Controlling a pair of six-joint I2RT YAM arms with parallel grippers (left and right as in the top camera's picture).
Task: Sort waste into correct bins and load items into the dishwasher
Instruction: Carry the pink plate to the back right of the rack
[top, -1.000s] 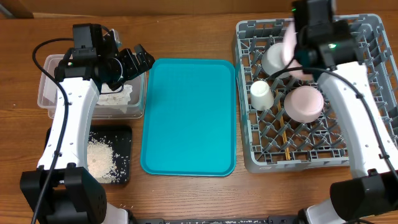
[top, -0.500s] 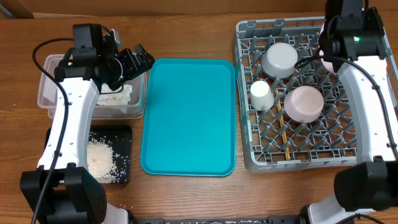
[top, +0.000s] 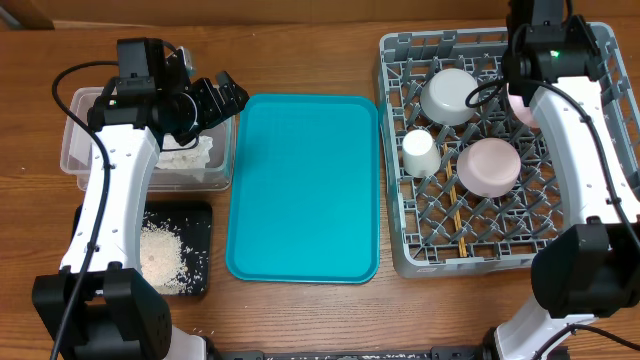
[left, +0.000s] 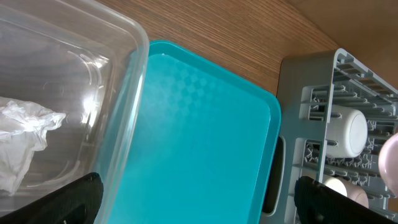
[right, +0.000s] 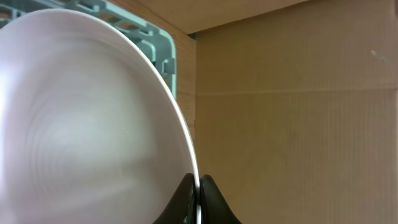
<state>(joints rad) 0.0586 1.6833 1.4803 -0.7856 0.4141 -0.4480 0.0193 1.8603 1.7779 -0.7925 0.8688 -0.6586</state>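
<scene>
My right gripper should now lower the round pink plate (top: 522, 112), which hangs on edge over the rack's back wires (top: 497, 122), until the wires hold the plate, and then let go.
My right gripper (right: 199, 186) is shut on the rim of the round pink plate (right: 81, 124), holding it on edge over the back right of the grey dish rack (top: 600, 70). In the overhead view only a sliver of the plate (top: 521, 108) shows beside the arm. The rack holds a white bowl (top: 450, 95), a white cup (top: 420, 152), a pink bowl (top: 488, 166) and wooden chopsticks (top: 458, 215). My left gripper (left: 199, 205) is open and empty, hovering between the clear tub (top: 75, 150) and the teal tray. White tissue (top: 185, 155) lies in the tub. Rice (top: 160, 255) lies in the black tray (top: 200, 225).
The teal serving tray (top: 305, 190) lies between the tub and the rack, with nothing on it. A brown cardboard wall (right: 298, 112) stands just behind the rack. A few rice grains lie on the wooden table near the black tray's front.
My right arm has carried the pink plate from the rack's back middle over to its back right. The left arm has not moved.
</scene>
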